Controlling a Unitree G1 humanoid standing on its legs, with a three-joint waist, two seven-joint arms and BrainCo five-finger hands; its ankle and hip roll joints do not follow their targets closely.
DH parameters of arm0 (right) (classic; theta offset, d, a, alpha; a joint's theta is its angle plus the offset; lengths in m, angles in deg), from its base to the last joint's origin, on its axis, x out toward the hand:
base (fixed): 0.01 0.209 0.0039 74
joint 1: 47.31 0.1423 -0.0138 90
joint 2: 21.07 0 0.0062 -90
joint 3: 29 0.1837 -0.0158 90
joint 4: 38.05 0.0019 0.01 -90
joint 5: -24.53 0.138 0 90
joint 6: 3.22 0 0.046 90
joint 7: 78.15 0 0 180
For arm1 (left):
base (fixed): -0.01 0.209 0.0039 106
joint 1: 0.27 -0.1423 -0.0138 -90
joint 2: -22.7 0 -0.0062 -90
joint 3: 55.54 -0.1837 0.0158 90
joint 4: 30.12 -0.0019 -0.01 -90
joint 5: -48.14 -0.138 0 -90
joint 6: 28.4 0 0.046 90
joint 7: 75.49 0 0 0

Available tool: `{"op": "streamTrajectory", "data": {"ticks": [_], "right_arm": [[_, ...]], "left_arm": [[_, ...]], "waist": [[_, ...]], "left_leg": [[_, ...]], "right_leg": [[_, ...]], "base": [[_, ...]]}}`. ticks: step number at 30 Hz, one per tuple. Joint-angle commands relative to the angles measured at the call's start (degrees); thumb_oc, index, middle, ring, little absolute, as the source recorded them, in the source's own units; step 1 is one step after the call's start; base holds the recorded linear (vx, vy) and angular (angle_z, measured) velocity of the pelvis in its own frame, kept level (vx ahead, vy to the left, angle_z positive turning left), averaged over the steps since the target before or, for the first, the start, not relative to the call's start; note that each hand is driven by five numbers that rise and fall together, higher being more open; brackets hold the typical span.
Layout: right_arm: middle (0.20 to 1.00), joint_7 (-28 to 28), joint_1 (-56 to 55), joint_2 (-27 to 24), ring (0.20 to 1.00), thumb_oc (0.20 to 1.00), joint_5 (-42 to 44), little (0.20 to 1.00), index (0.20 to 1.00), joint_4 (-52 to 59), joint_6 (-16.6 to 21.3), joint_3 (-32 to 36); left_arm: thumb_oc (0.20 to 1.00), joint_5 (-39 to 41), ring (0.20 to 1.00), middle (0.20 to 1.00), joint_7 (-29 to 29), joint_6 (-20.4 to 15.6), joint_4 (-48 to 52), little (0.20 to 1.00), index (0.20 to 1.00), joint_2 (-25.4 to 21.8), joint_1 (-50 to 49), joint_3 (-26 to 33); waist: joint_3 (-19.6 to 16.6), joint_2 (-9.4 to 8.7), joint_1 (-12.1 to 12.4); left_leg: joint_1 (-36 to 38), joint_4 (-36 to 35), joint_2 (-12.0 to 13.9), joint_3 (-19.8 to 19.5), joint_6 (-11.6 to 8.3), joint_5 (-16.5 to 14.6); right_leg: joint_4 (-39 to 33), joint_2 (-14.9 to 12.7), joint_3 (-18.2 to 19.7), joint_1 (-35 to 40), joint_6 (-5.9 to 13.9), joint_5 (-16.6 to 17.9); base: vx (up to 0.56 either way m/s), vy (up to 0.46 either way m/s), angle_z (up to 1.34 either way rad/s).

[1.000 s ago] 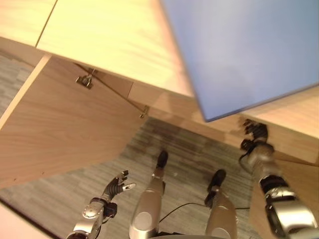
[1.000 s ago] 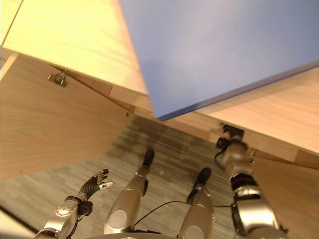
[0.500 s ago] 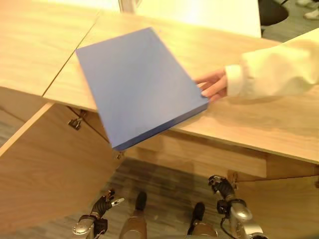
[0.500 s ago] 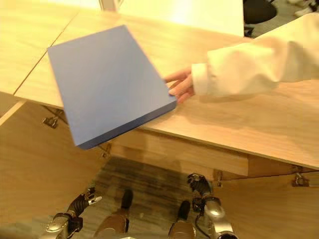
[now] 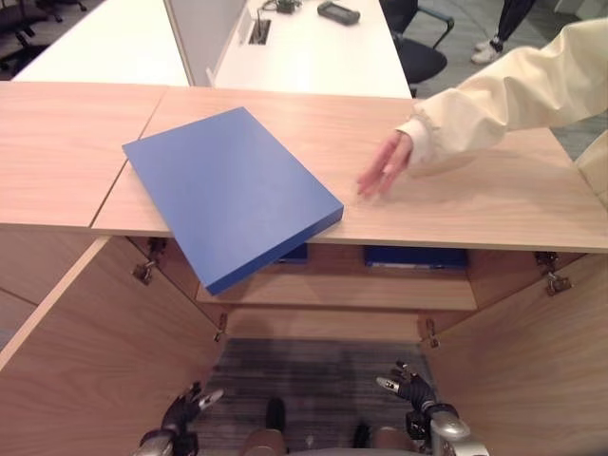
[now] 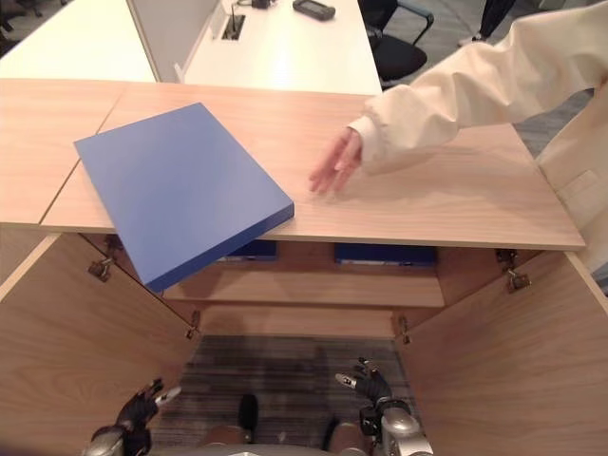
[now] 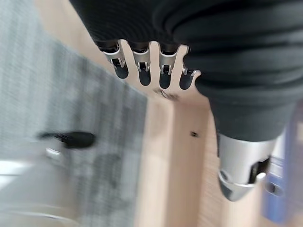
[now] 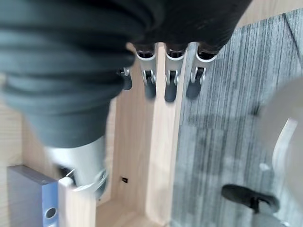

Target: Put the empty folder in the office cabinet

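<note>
The blue folder [image 5: 233, 195] will stay stiff and closed when the robot lifts it, because the overhanging corner [image 5: 217, 281] sticks straight out past the cabinet's front edge.
A flat blue folder [image 5: 228, 190] lies askew on the wooden cabinet top [image 5: 475, 204], one corner sticking out over the front edge. A person's hand [image 5: 385, 166] in a cream sleeve hovers just right of it, apart from it. Below, the cabinet stands open, with its shelf [image 5: 332, 290] showing. My left hand [image 5: 185, 410] and right hand [image 5: 410, 388] hang low in front of the opening, fingers straight, both open and holding nothing. The left wrist view shows the fingers [image 7: 142, 71] over the cabinet's wooden base.
The left door [image 5: 85, 351] and right door [image 5: 532, 361] swing out towards me. Blue binders [image 5: 414, 256] lie flat on the inner shelf. One binder [image 8: 33, 198] shows in the right wrist view. A white desk [image 5: 304, 57] and an office chair [image 5: 423, 57] stand behind the cabinet.
The camera has swung upward, so the whole scene shifted. The person's hand has left the folder's edge and drawn back to the right. Both my hands remain low.
</note>
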Motion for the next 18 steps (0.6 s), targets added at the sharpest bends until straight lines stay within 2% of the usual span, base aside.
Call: {"op": "streamTrajectory", "data": {"ticks": [1,5,6,8,12,13,14,16,18], "right_arm": [[1.0,0.9,1.49,-1.81,1.0,1.0,-1.58,1.0,1.0,3.08,1.0,0.32],[1.0,0.97,1.95,-3.0,1.0,1.0,-1.4,1.0,1.0,2.49,1.12,0.66],[1.0,1.32,2.16,-3.9,1.0,1.0,-1.16,1.0,1.0,2.16,1.22,0.98],[1.0,1.68,2.32,-4.62,1.0,1.0,-1.0,1.0,1.0,0.97,1.33,1.24],[1.0,0.97,1.9,-5.0,1.0,1.0,-2.51,1.0,1.0,-1.6,0.48,-0.26],[1.0,0.98,1.88,-5.0,1.0,1.0,-2.51,1.0,1.0,-1.6,0.48,-0.29],[1.0,0.64,0.68,-4.57,1.0,1.0,-2.49,1.0,1.0,-3.48,-0.03,0.0],[1.0,0.69,0.29,-4.36,1.0,1.0,-2.33,1.0,1.0,-4.24,-0.04,0.26],[1.0,0.57,-1.39,-3.52,1.0,1.0,-2.41,1.0,1.0,-5.26,-0.34,0.77]], "left_arm": [[1.0,0.06,1.0,1.0,0.27,-0.93,-0.83,1.0,1.0,0.58,1.69,0.89],[1.0,0.24,1.0,1.0,0.27,-0.87,-1.99,1.0,1.0,1.91,1.11,1.32],[1.0,0.45,1.0,1.0,0.37,-0.92,-2.11,1.0,1.0,2.47,1.01,1.43],[1.0,0.81,1.0,1.0,0.48,-0.9,-2.16,1.0,1.0,2.89,1.15,1.41],[1.0,0.69,1.0,1.0,1.16,0.23,-4.53,1.0,1.0,2.29,5.56,2.18],[1.0,0.68,1.0,1.0,1.15,0.23,-4.53,1.0,1.0,2.3,5.53,2.2],[1.0,0.55,1.0,1.0,2.04,0.27,-4.53,1.0,1.0,2.95,5.5,2.52],[1.0,0.37,1.0,1.0,2.4,0.18,-4.63,1.0,1.0,3.25,5.59,2.42],[1.0,-0.36,1.0,1.0,2.88,0.05,-3.91,1.0,1.0,4.01,5.46,1.69]], "waist": [[1.35,0.12,1.4],[1.44,0.89,1.26],[2.06,1.15,1.29],[2.79,1.11,1.47],[1.65,-0.12,-1.19],[1.76,-0.08,-1.15],[0.24,-0.36,-2.65],[-0.21,-0.37,-3.27],[-1.34,0.57,-4.57]], "left_leg": [[-0.63,-1.26,1.09,-4.27,-5.0,-0.08],[-1.41,-0.94,2.0,-4.54,-6.47,1.59],[-2.81,0.38,2.46,-4.84,-7.34,2.39],[-4.05,2.75,2.13,-6.53,-7.71,1.81],[-0.44,6.5,3.33,-4.93,-7.41,-3.03],[-0.31,6.63,3.4,-4.89,-7.44,-3.24],[3.43,8.48,3.96,-4.23,-7.34,-6.03],[4.74,8.87,4.33,-3.32,-7.57,-6.34],[7.61,5.35,5.55,-0.34,-7.47,-6.79]], "right_leg": [[-5.97,1.1,2.36,6.71,2.03,1.39],[-9.97,2.0,2.41,8.61,0.93,1.4],[-11.32,2.02,2.71,9.09,0.59,1.77],[-11.59,1.94,3.01,8.89,0.26,2.22],[-11.05,0.11,3.4,6.39,0.11,4.1],[-10.99,0.16,3.45,6.52,0.11,4.0],[-10.83,-0.38,3.58,5.3,-0.18,4.62],[-10.98,-0.52,3.22,5.11,-0.13,4.94],[-11.7,-0.21,2.21,5.37,0.4,5.23]], "base": [[-0.1,-0.074,-0.04],[-0.16,-0.074,-0.01],[-0.29,-0.032,-0.01],[-0.26,-0.022,-0.03],[-0.12,0.048,-0.16],[-0.1,0.076,-0.26],[-0.06,0.052,-0.12],[-0.06,0.088,0.1],[0.0,0.121,0.12]]}}
